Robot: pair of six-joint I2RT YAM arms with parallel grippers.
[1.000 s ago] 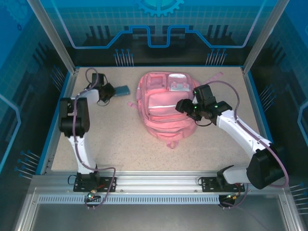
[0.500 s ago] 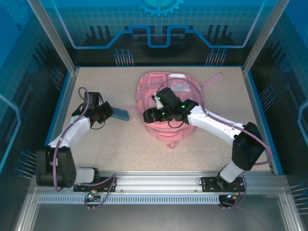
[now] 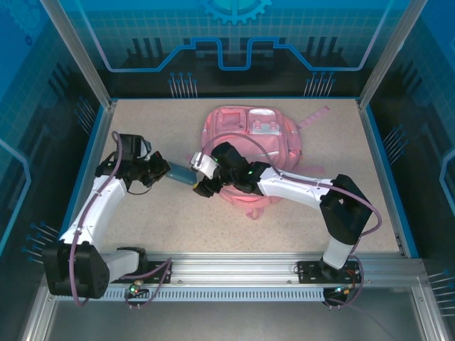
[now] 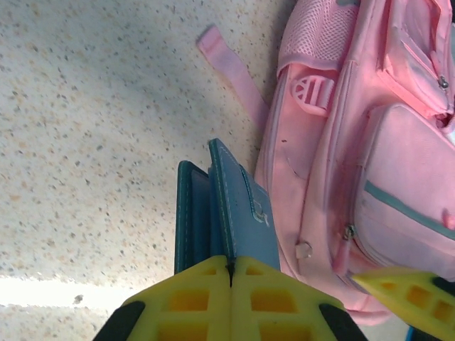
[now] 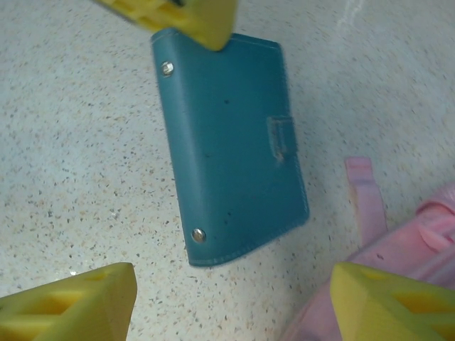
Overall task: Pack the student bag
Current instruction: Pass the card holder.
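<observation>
The wallet is in my left gripper and keeps it busy. Next, my right gripper takes the wallet's loose end first, so that my left gripper can spread the student bag open.
The student bag, a large pink backpack, lies front up at the back middle of the table; its side and zip pockets show in the left wrist view. My left gripper is shut on the edge of a teal snap-close wallet, held just left of the bag, yellow jaws pressed together. My right gripper hovers open over the wallet's other end, fingers wide apart with nothing between them.
A loose pink strap lies on the speckled table beside the wallet, also in the right wrist view. Blue walls border the table. Bare tabletop stretches in front of the bag.
My right arm swung left from over the bag to the wallet. My left arm carried the wallet right and nearer, toward the bag's left side.
</observation>
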